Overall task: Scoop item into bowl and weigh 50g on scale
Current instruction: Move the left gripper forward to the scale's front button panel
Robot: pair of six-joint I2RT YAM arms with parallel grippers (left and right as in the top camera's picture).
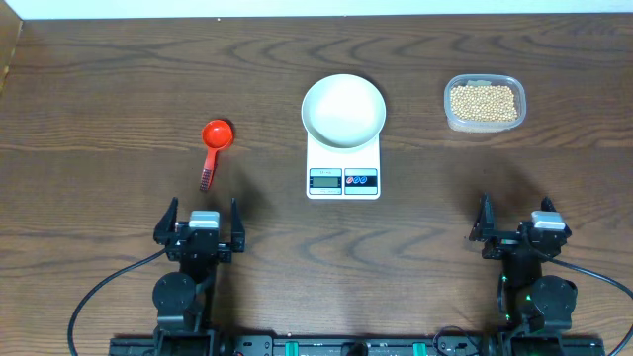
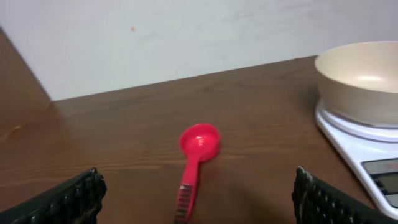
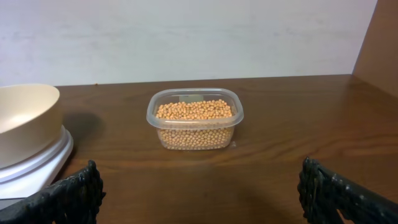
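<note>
The white bowl is on the scale, clear of the red button, so the robot's left gripper should go on moving toward that button before it closes its fingers to press it.
An empty white bowl sits on the white scale at the table's middle. Tan beans fill a clear plastic tub at the back right. A red scoop lies left of the scale, handle toward me. My left gripper stands open just short of the scoop's handle. Near the front right, my right gripper is open, well short of the tub.
The wooden table ends at a white wall along the back. A raised wooden side panel stands at the far right. Black cables trail from both grippers' wrists to the front edge.
</note>
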